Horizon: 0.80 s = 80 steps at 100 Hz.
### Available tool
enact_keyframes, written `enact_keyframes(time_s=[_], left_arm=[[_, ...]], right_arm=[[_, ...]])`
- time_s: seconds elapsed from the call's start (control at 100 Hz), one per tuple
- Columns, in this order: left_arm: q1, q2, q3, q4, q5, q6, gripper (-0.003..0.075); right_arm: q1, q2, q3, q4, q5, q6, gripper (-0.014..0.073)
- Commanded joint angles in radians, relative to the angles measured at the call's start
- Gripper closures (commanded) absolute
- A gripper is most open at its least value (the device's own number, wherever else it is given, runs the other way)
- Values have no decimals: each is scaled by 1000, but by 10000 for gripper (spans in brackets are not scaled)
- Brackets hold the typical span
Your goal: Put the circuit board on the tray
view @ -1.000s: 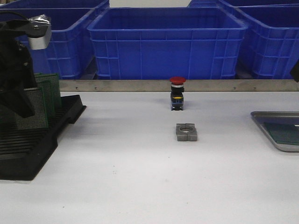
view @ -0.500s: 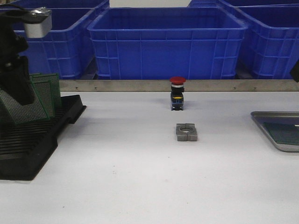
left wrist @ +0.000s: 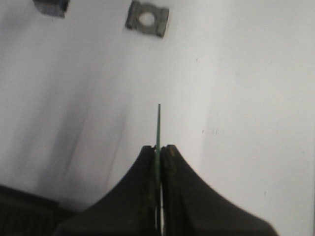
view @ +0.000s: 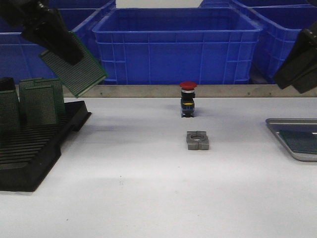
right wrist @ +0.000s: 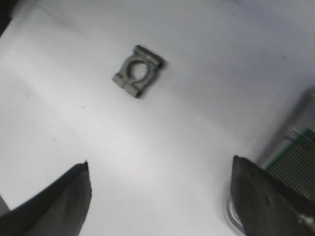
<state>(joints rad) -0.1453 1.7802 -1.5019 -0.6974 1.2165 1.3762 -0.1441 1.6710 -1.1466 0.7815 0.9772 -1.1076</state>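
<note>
Next, my right gripper takes the board's loose end (view: pixel 93 77) and carries the board over, because the silver-grey tray (view: pixel 297 141) is far across from the green board in my left gripper.
My left gripper (view: pixel 63 47) is shut on a green circuit board (view: pixel 75 70) and holds it tilted in the air above the black rack's right end. In the left wrist view the board (left wrist: pixel 158 125) shows edge-on, pinched between the closed jaws of the gripper (left wrist: pixel 160 148). The silver-grey tray (view: pixel 280 133) lies at the table's right edge with another green board (view: pixel 301 141) in it. My right gripper (view: pixel 292 72) hangs above and behind the tray. In its wrist view the right gripper (right wrist: pixel 160 169) is open and empty, with the tray's board (right wrist: pixel 294 158) beside one finger.
A black slotted rack (view: pixel 34 151) at the left holds several upright green boards (view: pixel 42 101). A red push button (view: pixel 188 98) and a grey metal block (view: pixel 197 140) stand mid-table; the block also shows in both wrist views (left wrist: pixel 147 18) (right wrist: pixel 139 71). Blue bins (view: pixel 178 47) line the back.
My left gripper has lifted the board out of the rack, up and to the right, tilting it. My right gripper has come into the front view at the right.
</note>
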Motion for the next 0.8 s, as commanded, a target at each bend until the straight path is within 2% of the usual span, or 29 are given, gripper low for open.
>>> enact_keyframes(time_s=[0.0, 0.37, 0.53, 0.79], left_arm=[[-18, -44, -31, -127, 60, -6, 740], [-182, -44, -31, -137, 44, -6, 740], [-250, -44, -31, -137, 25, -6, 741], [-304, -44, -31, -139, 20, -6, 741]], right_arm=[[69, -50, -29, 55, 24, -78, -2], [349, -50, -29, 56, 8, -267, 67], [413, -48, -29, 82, -23, -281, 67], [470, -48, -29, 222, -62, -333, 79]])
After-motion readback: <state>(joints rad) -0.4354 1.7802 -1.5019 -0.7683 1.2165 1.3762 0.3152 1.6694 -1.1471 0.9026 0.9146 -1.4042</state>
